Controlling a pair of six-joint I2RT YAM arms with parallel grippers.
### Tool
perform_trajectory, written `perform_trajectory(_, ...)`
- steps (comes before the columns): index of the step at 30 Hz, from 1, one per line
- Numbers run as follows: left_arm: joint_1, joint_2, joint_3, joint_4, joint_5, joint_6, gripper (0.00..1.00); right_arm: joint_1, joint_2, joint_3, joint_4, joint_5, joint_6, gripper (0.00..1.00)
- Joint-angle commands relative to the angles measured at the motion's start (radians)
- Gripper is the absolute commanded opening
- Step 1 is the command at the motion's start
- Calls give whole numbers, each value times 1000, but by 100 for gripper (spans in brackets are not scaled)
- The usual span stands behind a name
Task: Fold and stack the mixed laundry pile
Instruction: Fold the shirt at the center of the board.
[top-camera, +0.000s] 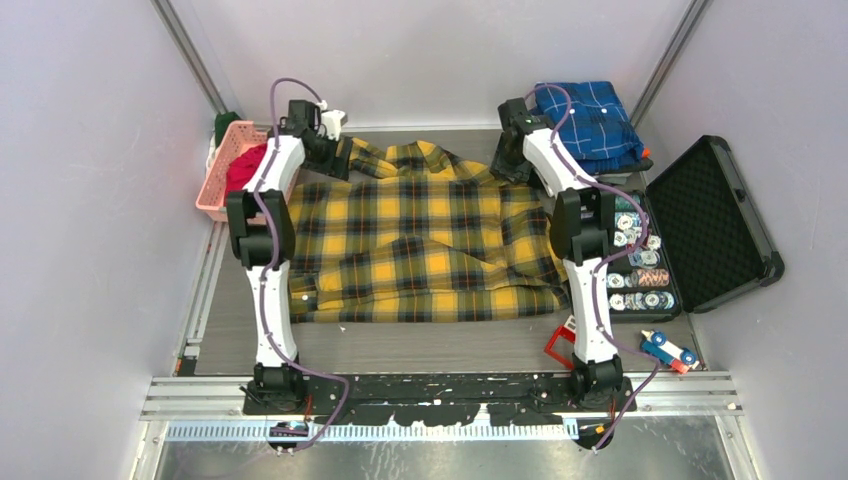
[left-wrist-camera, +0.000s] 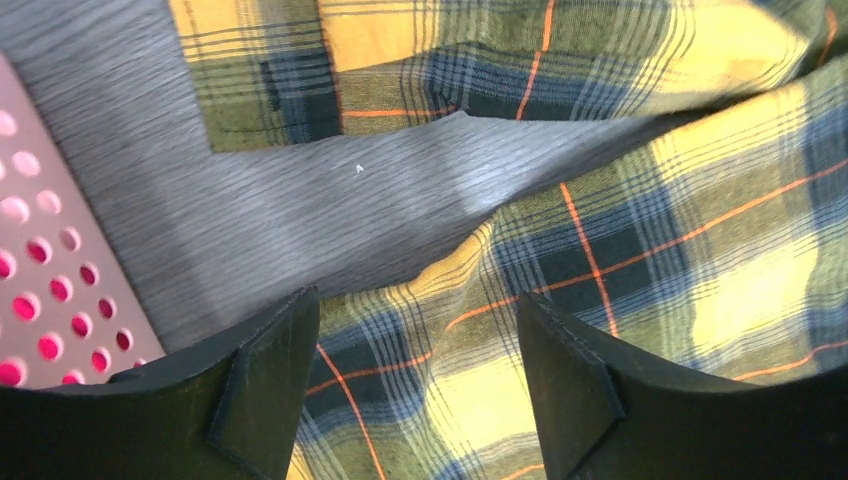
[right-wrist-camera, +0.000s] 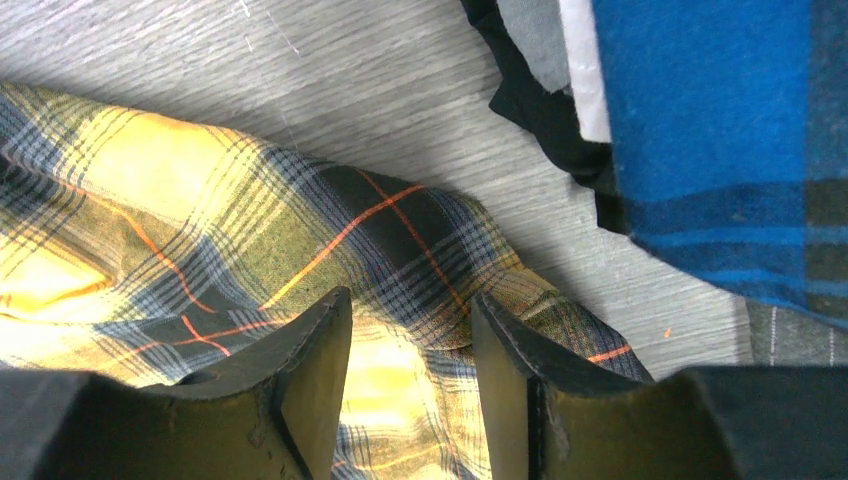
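Note:
Next, my right gripper moves and pinches the shirt's edge (right-wrist-camera: 268, 152) by the yellow patch, because its open fingers straddle a bunched fold (right-wrist-camera: 425, 325) inside the plaid shirt's far edge.
The yellow-and-black plaid shirt (top-camera: 425, 245) lies spread out across the middle of the table, collar end at the right side. My left gripper (top-camera: 338, 155) is at its far left hem corner. In the left wrist view the gripper (left-wrist-camera: 415, 335) is open, jaws wide apart over the shirt's edge (left-wrist-camera: 640, 250). My right gripper (top-camera: 510, 160) is at the far right shoulder. In the right wrist view it (right-wrist-camera: 410, 325) is open, with a fold of the shirt (right-wrist-camera: 300, 230) lying between the jaws. The red T-shirt (top-camera: 245, 166) is bunched in the pink basket (top-camera: 217, 175).
The pink basket also shows in the left wrist view (left-wrist-camera: 40, 290). A folded blue plaid shirt (top-camera: 590, 122) lies at the far right, close to my right gripper (right-wrist-camera: 720, 130). An open black case (top-camera: 712, 222) with a chip tray (top-camera: 640, 262) stands right. A red piece (top-camera: 560, 345) and a toy (top-camera: 670, 350) lie near right.

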Motion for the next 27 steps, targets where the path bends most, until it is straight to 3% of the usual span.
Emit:
perform_trajectory(1, 1, 73, 107, -118, 73, 125, 69, 7, -101, -17, 4, -35, 2, 52)
perform_trajectory(6, -3, 189, 257, -225, 93, 145, 55, 20, -134, -49, 2, -49, 5, 52)
perform_trajectory(14, -16, 179, 255, -237, 101, 153, 1, 23, -192, -106, 14, -68, 16, 50)
perform_trajectory(18, -24, 129, 208, -216, 107, 139, 0, 22, -217, -124, 15, -69, 16, 50)
perform_trajectory(22, -47, 30, 123, -158, 21, 92, 0, 23, -235, -95, 6, -66, 18, 50)
perform_trajectory(27, -76, -163, -101, -50, -89, 19, 0, 22, -203, 1, -33, -19, 43, 53)
